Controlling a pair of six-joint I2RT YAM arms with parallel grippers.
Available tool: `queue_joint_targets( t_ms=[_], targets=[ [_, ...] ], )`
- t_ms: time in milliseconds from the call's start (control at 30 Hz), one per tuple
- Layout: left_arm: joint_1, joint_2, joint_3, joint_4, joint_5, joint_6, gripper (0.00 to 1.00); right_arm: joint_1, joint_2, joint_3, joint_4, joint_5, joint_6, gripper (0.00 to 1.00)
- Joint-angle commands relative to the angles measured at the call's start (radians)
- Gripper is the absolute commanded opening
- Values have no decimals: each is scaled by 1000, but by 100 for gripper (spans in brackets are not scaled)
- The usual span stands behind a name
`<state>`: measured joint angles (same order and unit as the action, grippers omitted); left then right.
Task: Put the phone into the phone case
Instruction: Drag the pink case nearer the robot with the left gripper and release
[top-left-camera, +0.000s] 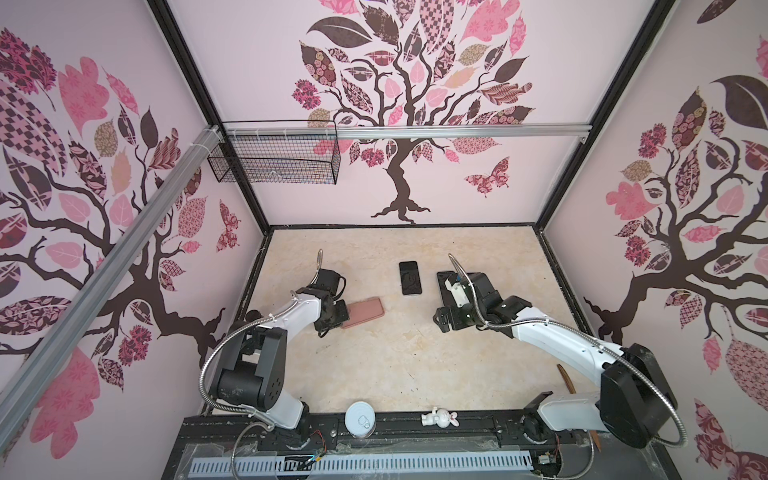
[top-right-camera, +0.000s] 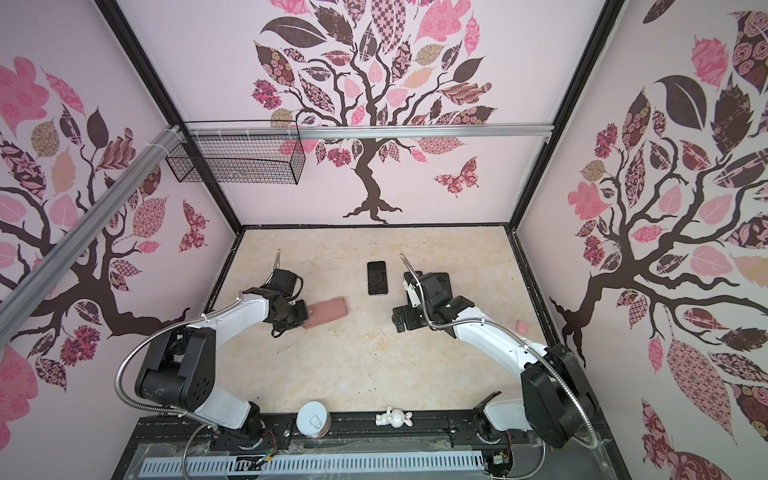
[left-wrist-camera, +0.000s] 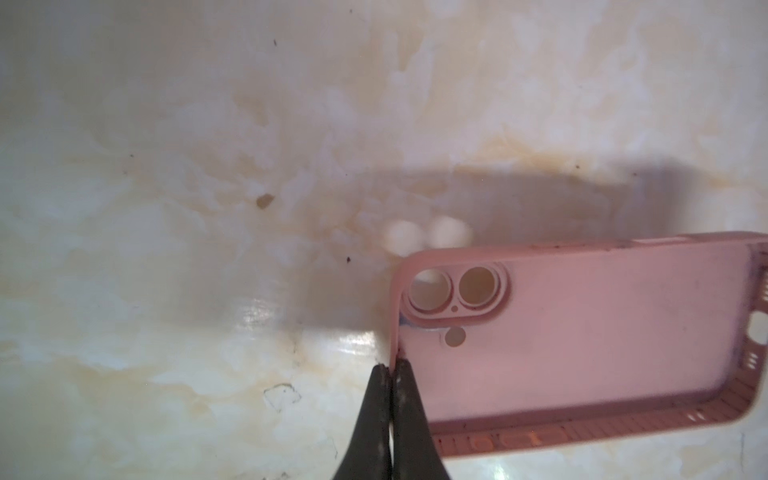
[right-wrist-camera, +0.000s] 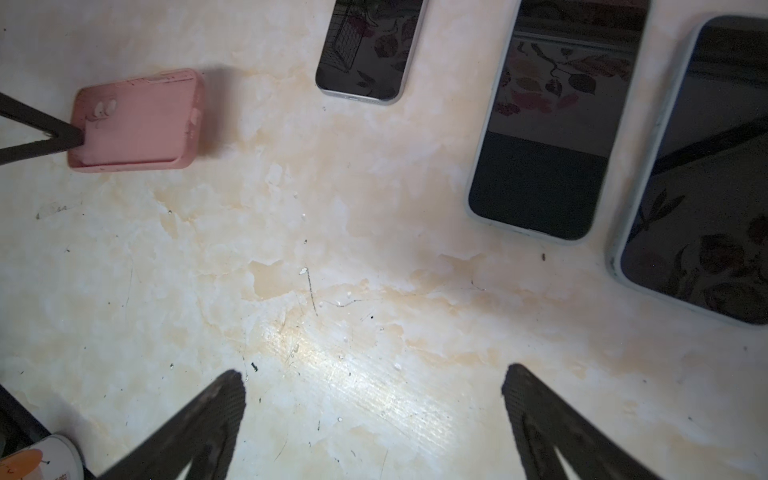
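Note:
The pink phone case hangs open side up and the table's front middle is clear, so the left gripper should keep carrying the case there until it lies flat.
The pink phone case is held open side up just above the left half of the marbled table. My left gripper is shut on the rim of its camera-hole end. The case casts a shadow set apart from it, so that end is off the table. A black phone lies screen up at mid-table. Two more phones lie beside it, largely hidden under the right arm in both top views. My right gripper hangs open over bare table, holding nothing.
A round white container and a white rabbit figurine stand at the front edge. A wire basket hangs on the back rail. A small pink object lies near the right wall. Patterned walls close in three sides.

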<state>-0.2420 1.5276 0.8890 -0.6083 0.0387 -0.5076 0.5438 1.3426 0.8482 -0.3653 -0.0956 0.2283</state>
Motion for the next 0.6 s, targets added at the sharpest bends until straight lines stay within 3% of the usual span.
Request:
queue_joint_targets(
  t_ms=[0,367,567],
  targets=[
    [-58,-65,-12,-58,-26,0,0,-1,-15,16,-36,66,26,100],
    [-365,-159,-106,-57,-137,-142,0,-1,-11,-15,-57,95,46,100],
    [-490,-159,-135,-12,-197,-251,0,-2,-14,-12,-63,100,45,100]
  ],
)
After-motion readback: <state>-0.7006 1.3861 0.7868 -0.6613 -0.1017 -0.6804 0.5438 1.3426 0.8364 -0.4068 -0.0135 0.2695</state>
